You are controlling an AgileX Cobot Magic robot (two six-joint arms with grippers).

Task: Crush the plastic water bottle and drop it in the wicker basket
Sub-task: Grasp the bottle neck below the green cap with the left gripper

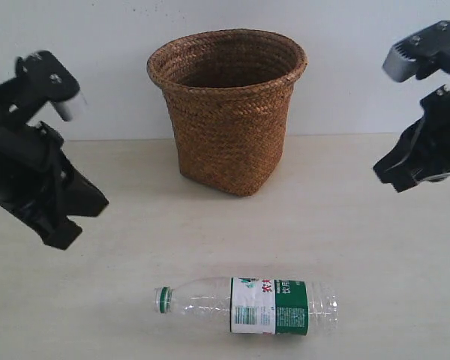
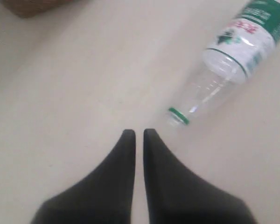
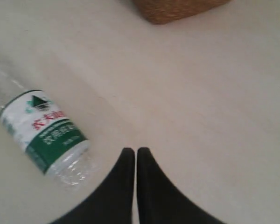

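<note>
The bottle's open end (image 1: 163,300) with the green ring points toward my left gripper, and the table around it is clear. My left gripper should keep going toward the bottle's neck (image 1: 178,299) and close there.
The plastic water bottle (image 1: 249,305) lies on its side near the table's front edge, open end with the green ring pointing left, uncrushed. It also shows in the left wrist view as bottle (image 2: 228,56) and in the right wrist view as bottle (image 3: 39,135). The wicker basket (image 1: 229,109) stands upright at the back centre. My left gripper (image 1: 75,217) hangs shut above the table at the left, well clear of the bottle; left gripper (image 2: 139,133) holds nothing. My right gripper (image 1: 390,176) hovers shut at the right, higher up; right gripper (image 3: 135,150) is empty too.
A pale table (image 1: 360,247) carries everything, with a white wall (image 1: 97,30) behind it. A corner of the basket's base (image 3: 177,9) shows in the right wrist view, and basket base (image 2: 30,5) in the left wrist view.
</note>
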